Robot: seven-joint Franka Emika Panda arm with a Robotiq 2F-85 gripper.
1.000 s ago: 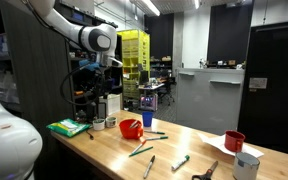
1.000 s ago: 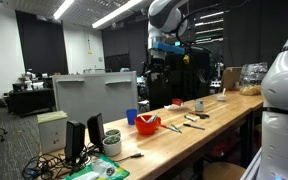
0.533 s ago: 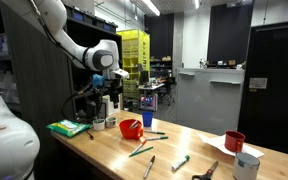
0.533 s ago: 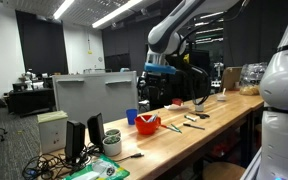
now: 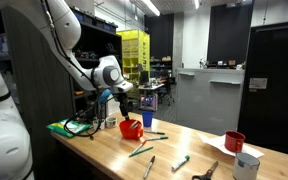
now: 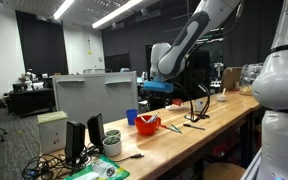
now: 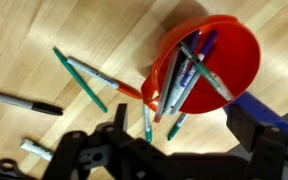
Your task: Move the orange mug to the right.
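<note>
Loose markers (image 7: 147,122) and the blue cup crowd the space below my gripper, so my gripper should turn and put its fingers on both sides of the orange mug's rim (image 7: 172,38) on the mug's clear side.
The orange mug (image 5: 131,128) stands on the wooden table and also shows in an exterior view (image 6: 147,124). In the wrist view the orange mug (image 7: 212,58) is seen from above and holds several markers. My gripper (image 7: 184,128) is open and empty, hanging above the mug. In both exterior views the gripper (image 5: 124,103) (image 6: 155,99) hovers a little above the mug.
A blue cup (image 5: 147,118) (image 7: 267,110) stands right next to the mug. Loose markers (image 7: 80,79) (image 5: 142,150) lie on the table. A darker red mug (image 5: 234,141) and a white cup (image 5: 247,165) stand at the far end. A green plastic bag (image 5: 69,127) lies near the table's other end.
The arm has swung down from high above the table, bringing the gripper to just above the orange mug. The mug has not moved.
</note>
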